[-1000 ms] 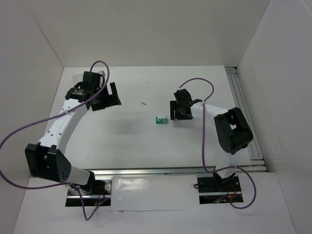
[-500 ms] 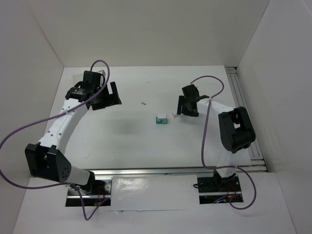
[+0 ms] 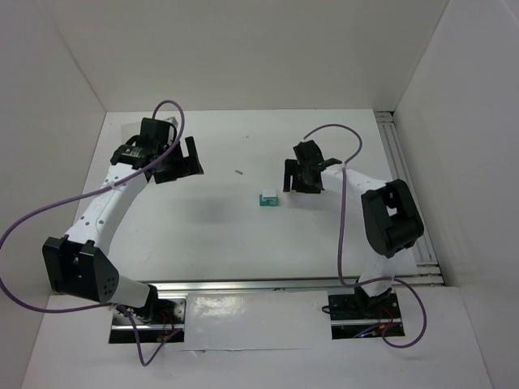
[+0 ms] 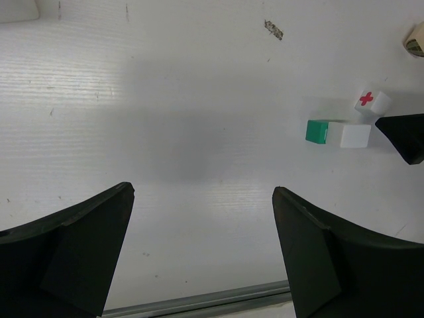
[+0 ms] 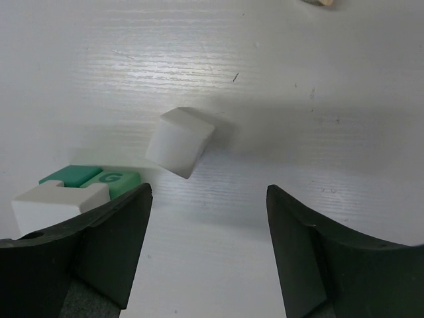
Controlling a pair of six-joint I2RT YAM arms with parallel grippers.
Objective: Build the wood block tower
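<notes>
The white cube (image 5: 177,144) lies at an angle to my right gripper's fingers. I should move above it and line my gripper up square with its sides (image 5: 200,151) before I close the fingers.
The teal-green cube (image 4: 318,131) lies on the table under a plain white block (image 4: 355,135); it shows in the right wrist view (image 5: 93,177) with a letter G on it, and in the top view (image 3: 266,200). The white cube with the red cross (image 4: 371,101) lies tilted just beyond them, loose on the table (image 5: 180,142). The tan block (image 4: 415,41) only shows at the frame edge. My right gripper (image 5: 209,188) is open and empty, just short of the white cube (image 3: 298,180). My left gripper (image 4: 202,191) is open and empty, far left of the blocks (image 3: 190,158).
A translucent white tray (image 3: 131,130) lies at the back left under the left arm; its corner shows in the left wrist view (image 4: 16,8). A small dark speck (image 3: 239,172) lies on the table. White walls enclose the table; a metal rail (image 3: 405,162) runs along the right.
My right gripper swung to the right, away from the blocks, then came back left beside them. The left arm has not moved.
</notes>
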